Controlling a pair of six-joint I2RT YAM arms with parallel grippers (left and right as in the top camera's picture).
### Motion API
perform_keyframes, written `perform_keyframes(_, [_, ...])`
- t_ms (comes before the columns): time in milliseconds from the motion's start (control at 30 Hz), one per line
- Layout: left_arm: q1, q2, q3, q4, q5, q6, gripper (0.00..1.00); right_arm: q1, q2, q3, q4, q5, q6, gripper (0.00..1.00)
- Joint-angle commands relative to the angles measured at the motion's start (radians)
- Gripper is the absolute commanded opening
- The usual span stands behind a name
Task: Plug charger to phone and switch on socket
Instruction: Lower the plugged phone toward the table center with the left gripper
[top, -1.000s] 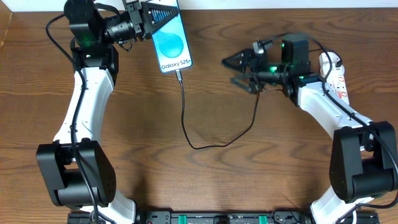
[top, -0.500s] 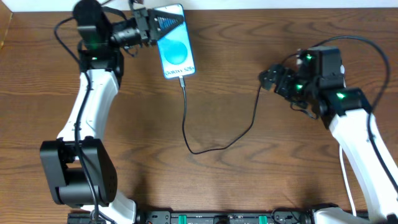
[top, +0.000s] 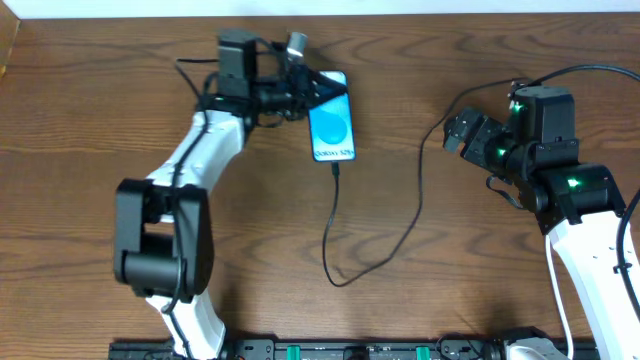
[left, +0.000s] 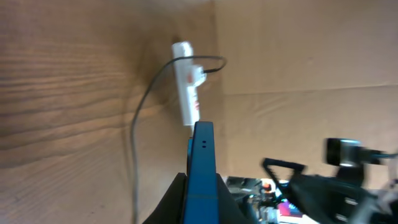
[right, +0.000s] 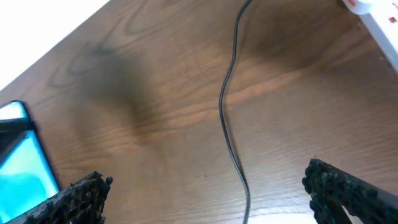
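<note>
The charger cable is plugged into the phone's lower end (top: 335, 163) and the phone's screen faces up. My left gripper should continue to lower the phone onto the open wood (top: 376, 183) and let go of it there.
The phone (top: 333, 128) shows its bright blue screen near the table's middle back. My left gripper (top: 320, 88) is shut on its top end. In the left wrist view the phone (left: 200, 162) stands edge-on between the fingers (left: 202, 196). The charger cable (top: 335, 220) is plugged into the phone's lower end, loops down and runs right. My right gripper (top: 460, 134) is open and empty above the cable (right: 227, 112), which passes between its fingers (right: 214, 199). The white socket strip (left: 186, 84) lies beyond; its end shows in the right wrist view (right: 373, 15). The right arm hides it overhead.
The table's back edge (top: 400, 12) runs close behind the phone. A cardboard wall (left: 298, 56) stands beyond the socket. A black rail (top: 350, 350) lies along the front edge. The right arm's thick cable (top: 590, 72) arcs at the back right.
My left gripper has carried the phone right and toward the table's middle, dragging the cable loop with it. My right arm has pulled back to the right, over the socket.
</note>
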Motion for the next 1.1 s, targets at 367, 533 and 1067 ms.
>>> perform_keyframes(367, [-0.135, 0.246, 0.006, -0.021, -0.089, 0.070, 0.07, -0.004, -0.005, 0.010, -0.044, 0.063, -0.016, 0.99])
perform_keyframes(533, [-0.160, 0.274, 0.006, -0.023, -0.167, 0.070, 0.07, -0.004, -0.005, 0.010, -0.051, 0.063, -0.016, 0.99])
perform_keyframes(1067, [-0.220, 0.275, 0.006, -0.141, -0.482, 0.071, 0.07, -0.004, -0.005, 0.010, -0.061, 0.063, -0.033, 0.99])
